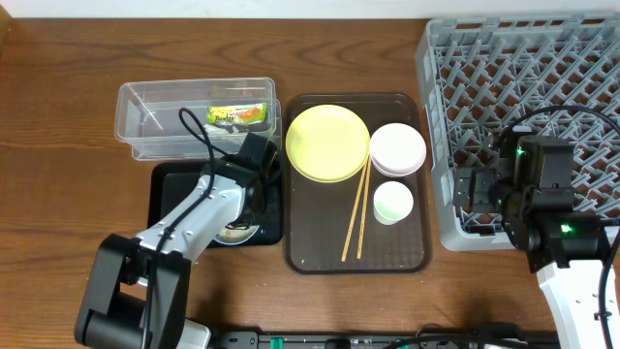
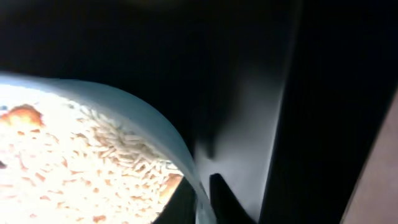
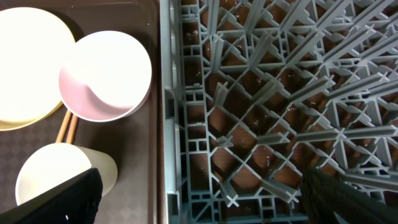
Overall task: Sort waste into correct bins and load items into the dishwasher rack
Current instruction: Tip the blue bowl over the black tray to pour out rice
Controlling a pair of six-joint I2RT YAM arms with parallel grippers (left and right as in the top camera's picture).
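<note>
My left gripper has to tip the light blue bowl over the black tray (image 1: 271, 219) before it takes the bowl to the brown tray, because the bowl sits upright with rice scraps inside (image 2: 93, 168).
My left gripper (image 1: 250, 194) (image 2: 202, 199) is shut on the rim of the light blue bowl (image 1: 235, 233) (image 2: 143, 118), which holds white rice scraps (image 2: 74, 162), over the black tray (image 1: 170, 194) (image 2: 249, 93). The green-and-orange wrapper (image 1: 238, 115) lies in the clear tub (image 1: 136, 116). The yellow plate (image 1: 327, 142) (image 3: 25, 62), pink-white bowl (image 1: 397, 149) (image 3: 106, 74), white cup (image 1: 393, 203) (image 3: 50, 177) and chopsticks (image 1: 356, 213) (image 3: 67, 127) sit on the brown tray. My right gripper (image 1: 475, 194) (image 3: 199, 199) is open and empty over the grey rack's (image 1: 523, 68) (image 3: 280, 93) left wall. A crumpled white scrap shows by the wrapper.
The brown serving tray (image 1: 320, 242) lies between the black tray and the rack. The rack fills the right side, and its floor lattice holds nothing. The left arm's cable loops over the clear tub's front edge.
</note>
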